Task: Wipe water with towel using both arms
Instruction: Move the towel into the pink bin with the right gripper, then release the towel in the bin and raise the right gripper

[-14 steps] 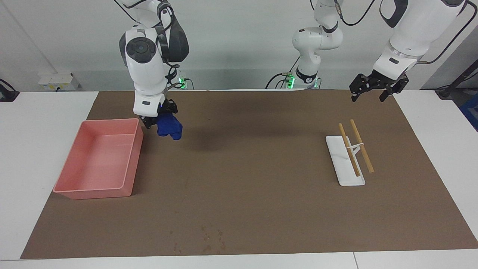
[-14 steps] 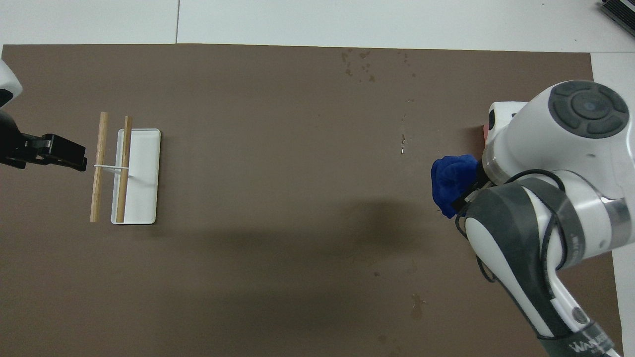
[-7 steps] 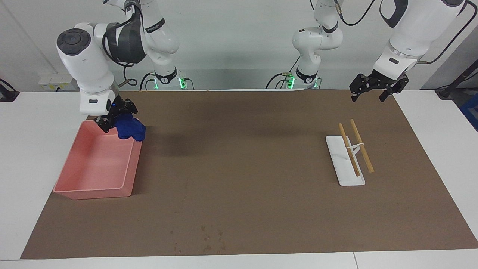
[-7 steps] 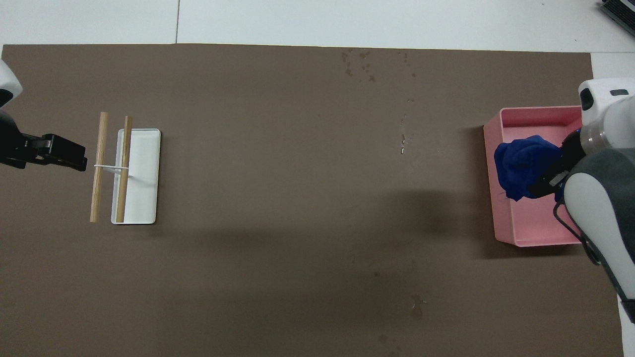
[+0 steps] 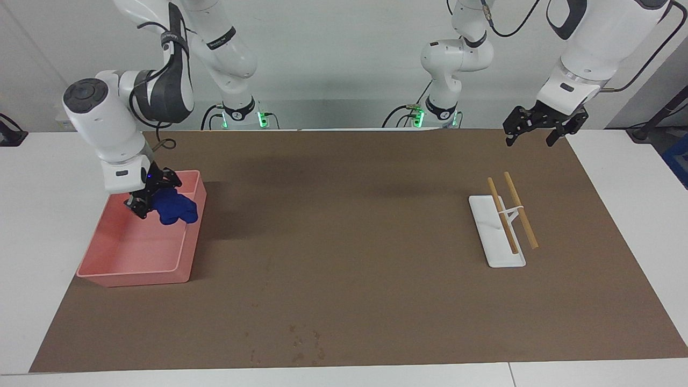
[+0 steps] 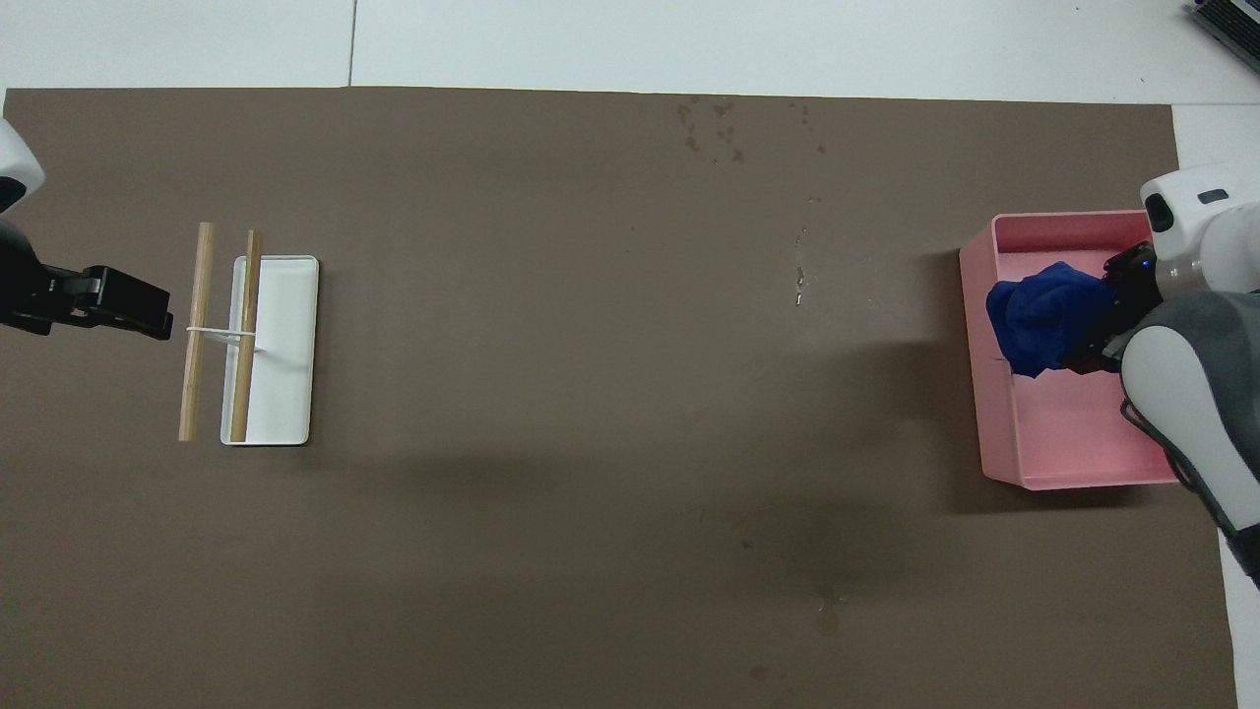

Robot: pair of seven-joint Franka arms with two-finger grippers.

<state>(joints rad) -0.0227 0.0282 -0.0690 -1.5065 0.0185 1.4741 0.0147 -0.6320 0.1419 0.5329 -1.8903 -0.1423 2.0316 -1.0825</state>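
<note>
My right gripper needs to go on bringing the deep-blue towel (image 5: 176,207) down into the tray (image 5: 153,248) before it lets go, as the towel is hanging bunched over the open pink tray.
The deep-blue towel (image 5: 175,209) is a lumpy bundle held in my right gripper (image 5: 152,202), which is shut on it. It hangs low over the pink tray (image 5: 134,279), by the tray wall nearest the table's middle. I cannot tell whether it touches the tray floor. In the overhead view the towel (image 6: 1041,315) and right gripper (image 6: 1095,340) sit over the tray (image 6: 1068,479). My left gripper (image 5: 529,138) waits open and empty in the air over the mat's edge at the left arm's end, beside the white stand; it also shows in the overhead view (image 6: 138,313).
Small water drops (image 5: 303,344) lie on the brown mat near its edge farthest from the robots, also in the overhead view (image 6: 714,128). A white flat stand with two wooden sticks (image 5: 500,236) lies toward the left arm's end.
My right arm swung the towel from beside the tray to over it and lowered it toward the inside. The left arm has not moved.
</note>
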